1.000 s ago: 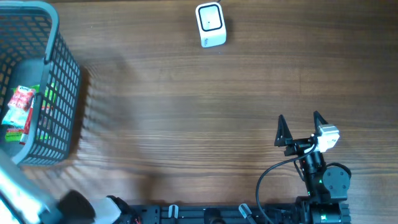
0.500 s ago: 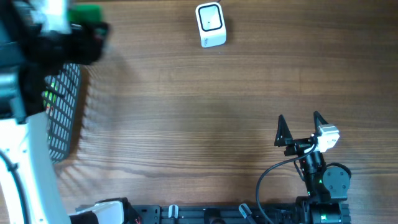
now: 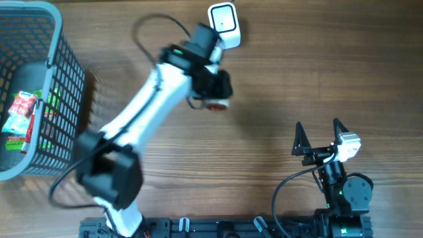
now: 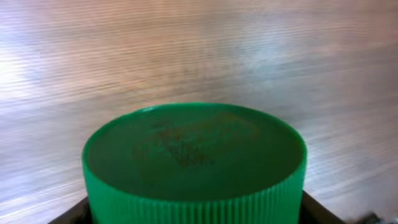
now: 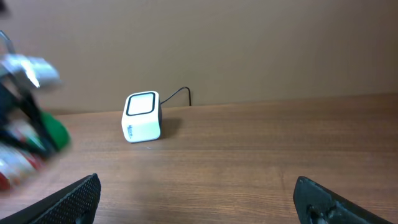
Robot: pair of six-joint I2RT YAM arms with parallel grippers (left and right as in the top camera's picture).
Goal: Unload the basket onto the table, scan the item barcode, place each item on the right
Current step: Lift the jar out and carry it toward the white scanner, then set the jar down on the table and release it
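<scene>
The item (image 3: 217,104) is hanging clear of the scanner and open wood (image 3: 234,121) lies in front of the item, so the robot's left gripper should go on lowering it until it sits there, then let go.
The item is a container with a green ribbed cap (image 4: 194,155) and a red and white body (image 3: 216,104). My left gripper (image 3: 211,84) is shut on it, with the cap filling the space between the dark jaws in the left wrist view. It hangs just below and left of the white barcode scanner (image 3: 223,26), which stands at the far edge of the table. In the right wrist view the item (image 5: 37,146) is a blur to the left of the scanner (image 5: 143,117). My right gripper (image 3: 320,137) rests open and empty near the front right.
A grey mesh basket (image 3: 66,86) stands at the far left with several red, white and green packets (image 3: 20,116) inside. The scanner's black cable (image 5: 180,93) runs off behind it. The left arm (image 3: 132,125) stretches diagonally across the table's middle.
The left arm has swung from the basket at the left across to the scanner, carrying the green-capped item. The right arm has not moved.
</scene>
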